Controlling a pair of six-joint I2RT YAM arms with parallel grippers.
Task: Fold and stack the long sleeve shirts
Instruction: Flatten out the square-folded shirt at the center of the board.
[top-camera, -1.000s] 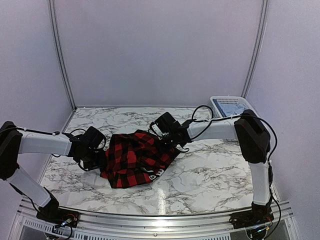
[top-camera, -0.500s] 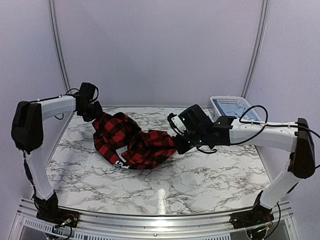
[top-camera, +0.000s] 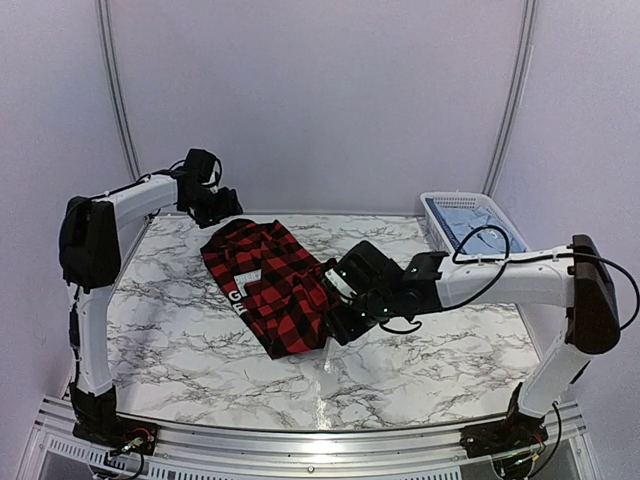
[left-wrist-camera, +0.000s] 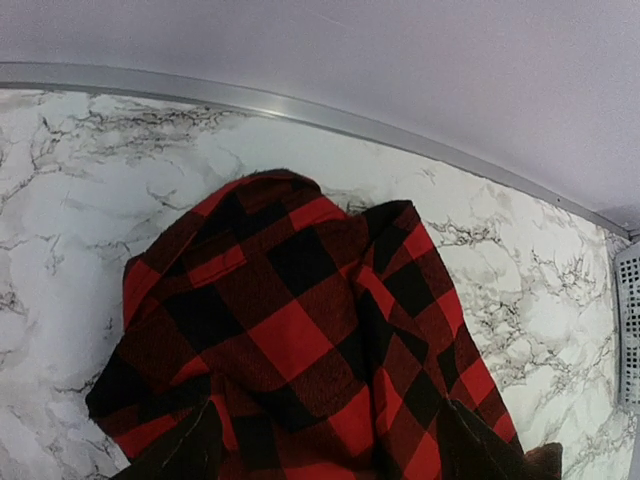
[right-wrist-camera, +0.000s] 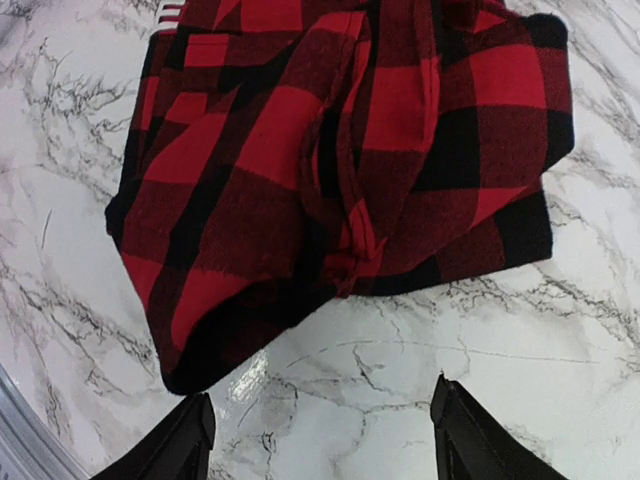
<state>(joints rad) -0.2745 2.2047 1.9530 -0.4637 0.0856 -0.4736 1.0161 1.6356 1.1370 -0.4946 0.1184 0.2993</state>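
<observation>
My left gripper is about to take a cuff (top-camera: 270, 300) near the middle and pull that sleeve out before folding, since the sleeves are bunched over the shirt's body (top-camera: 290, 284).
The red-and-black check shirt (top-camera: 272, 288) lies in a loose, folded strip on the marble table (top-camera: 180, 330), running from the far left toward the middle. My left gripper (top-camera: 226, 211) hovers open just beyond its far end; in the left wrist view the cloth (left-wrist-camera: 300, 330) fills the space under the open gripper (left-wrist-camera: 335, 462). My right gripper (top-camera: 336, 322) stands open at the shirt's near right end, its fingers (right-wrist-camera: 182, 445) over bare marble just off the hem (right-wrist-camera: 340, 160). A pale blue shirt (top-camera: 470, 216) lies in the white basket (top-camera: 434, 206).
The white lattice basket stands at the back right corner, and its edge (left-wrist-camera: 630, 330) shows in the left wrist view. A metal rail (left-wrist-camera: 300, 108) and the wall close off the back of the table. Bare marble lies in front of and to the right of the shirt.
Both grippers have let go of the check shirt. It was bunched and hanging between them; now it lies stretched out on the table. The right gripper has come nearer, the left has moved far back.
</observation>
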